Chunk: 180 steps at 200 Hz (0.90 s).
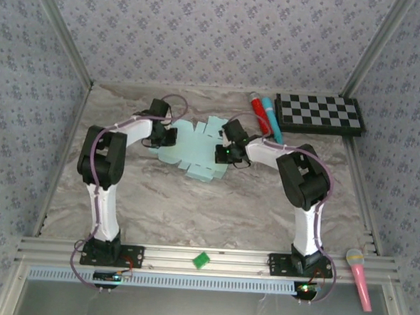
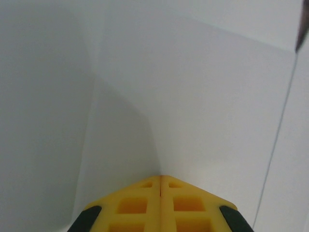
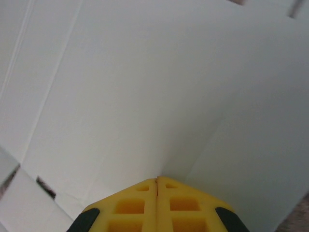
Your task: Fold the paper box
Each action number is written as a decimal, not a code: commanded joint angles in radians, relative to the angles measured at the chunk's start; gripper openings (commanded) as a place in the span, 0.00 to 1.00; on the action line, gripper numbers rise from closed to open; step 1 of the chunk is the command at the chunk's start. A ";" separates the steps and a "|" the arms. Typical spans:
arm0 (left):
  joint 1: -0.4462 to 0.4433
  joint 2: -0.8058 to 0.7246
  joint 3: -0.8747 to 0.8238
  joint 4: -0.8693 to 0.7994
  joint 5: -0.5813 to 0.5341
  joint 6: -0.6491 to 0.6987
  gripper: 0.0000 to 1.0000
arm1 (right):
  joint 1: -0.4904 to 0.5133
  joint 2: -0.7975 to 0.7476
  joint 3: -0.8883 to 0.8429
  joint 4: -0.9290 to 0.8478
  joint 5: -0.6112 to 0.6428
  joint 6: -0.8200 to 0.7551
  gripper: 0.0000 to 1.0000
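Observation:
The paper box is lying crosswise, and its rounded end (image 1: 167, 154) is under my left gripper. I should press the box and turn it toward the near rail before I fold the box's flaps.
The paper box (image 1: 196, 148) is a flat pale aqua die-cut sheet with flaps, lying mid-table toward the back. My left gripper (image 1: 172, 136) is at its left edge and my right gripper (image 1: 224, 153) is over its right part. In the left wrist view the yellow fingers (image 2: 140, 203) are shut, and the gripper (image 2: 160, 177) has its tips against the pale card (image 2: 193, 96) where a crease runs. In the right wrist view the gripper (image 3: 157, 178) is shut too, with its tips touching the card (image 3: 145, 87) beside a fold line. No card is pinched between either pair of jaws.
A black-and-white checkerboard (image 1: 320, 113) lies at the back right, with a red pen (image 1: 257, 105) and a blue pen (image 1: 271, 120) beside it. A pink object (image 1: 358, 275) and a small green piece (image 1: 201, 260) rest on the near rail. Patterned walls enclose the table.

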 commanded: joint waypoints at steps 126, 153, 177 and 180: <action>-0.423 -0.311 -0.433 0.084 0.081 -0.260 0.00 | -0.047 0.205 0.338 -0.247 0.022 -0.140 0.03; -0.424 -0.352 -0.376 0.049 0.065 -0.242 0.02 | -0.041 0.163 0.354 -0.247 0.008 -0.138 0.03; -0.394 -0.390 -0.333 0.024 0.029 -0.203 0.05 | -0.037 0.109 0.338 -0.242 0.013 -0.128 0.04; -0.385 -0.392 -0.331 0.025 0.024 -0.198 0.06 | -0.036 0.104 0.334 -0.240 0.015 -0.126 0.04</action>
